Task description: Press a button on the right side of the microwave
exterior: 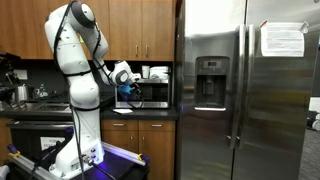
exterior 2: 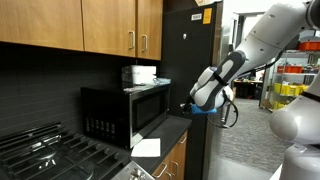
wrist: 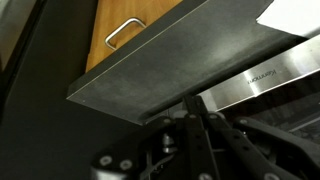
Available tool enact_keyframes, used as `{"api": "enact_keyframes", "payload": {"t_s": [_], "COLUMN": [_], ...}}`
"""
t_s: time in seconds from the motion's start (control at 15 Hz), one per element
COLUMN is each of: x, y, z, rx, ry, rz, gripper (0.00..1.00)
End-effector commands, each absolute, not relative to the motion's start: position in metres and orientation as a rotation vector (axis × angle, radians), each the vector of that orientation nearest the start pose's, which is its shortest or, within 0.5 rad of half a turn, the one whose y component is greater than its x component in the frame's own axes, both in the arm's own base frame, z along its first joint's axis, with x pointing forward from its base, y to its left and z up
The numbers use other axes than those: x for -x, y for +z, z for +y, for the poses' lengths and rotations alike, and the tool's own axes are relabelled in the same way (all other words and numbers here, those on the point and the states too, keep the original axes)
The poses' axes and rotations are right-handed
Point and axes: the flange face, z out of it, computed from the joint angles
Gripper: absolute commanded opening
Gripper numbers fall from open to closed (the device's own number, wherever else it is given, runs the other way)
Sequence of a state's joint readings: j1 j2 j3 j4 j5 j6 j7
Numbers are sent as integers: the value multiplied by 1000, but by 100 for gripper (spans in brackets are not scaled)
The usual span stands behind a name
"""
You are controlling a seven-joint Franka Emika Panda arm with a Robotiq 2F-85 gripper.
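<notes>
Next, my gripper moves up and turns to face the button panel (exterior: 164, 93) before it moves in to press, because it is tilted down toward the microwave's steel strip (wrist: 243, 87).
The microwave (exterior 2: 125, 112) is a small dark box with a silver frame, standing on the counter under the wooden cabinets; it also shows in an exterior view (exterior: 153, 95). My gripper (exterior 2: 187, 105) hangs in front of the microwave's right end, fingers pointed at it and shut with nothing between them. Whether the tips touch the microwave I cannot tell. From the other side the gripper (exterior: 130, 90) covers part of the microwave's front. In the wrist view the shut gripper (wrist: 193, 102) points at a brushed steel strip (wrist: 262, 76) of the microwave, past the dark countertop edge (wrist: 170, 70).
The tall steel fridge (exterior: 235, 90) stands right beside the microwave, its dark side (exterior 2: 190, 50) behind my arm. White boxes (exterior 2: 138, 74) sit on the microwave. A white sheet (exterior 2: 146, 147) lies on the counter. A gas stove (exterior 2: 45, 152) is nearby. A cabinet handle (wrist: 122, 33) shows.
</notes>
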State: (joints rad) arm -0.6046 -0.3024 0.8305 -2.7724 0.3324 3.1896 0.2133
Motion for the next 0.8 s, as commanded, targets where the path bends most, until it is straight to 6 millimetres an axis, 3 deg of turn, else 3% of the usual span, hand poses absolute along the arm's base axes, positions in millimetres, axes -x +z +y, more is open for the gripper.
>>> {"api": "enact_keyframes", "payload": {"t_s": [0.0,0.2,0.73], "x": [-423,-422,-435], "y": [347,349,378], "z": [40,34,55], "rx": [2811,2695,2400], "ry": [-1074,-1136,-1133], "rz": [601,744,961], "gripper": [0,0,0]}}
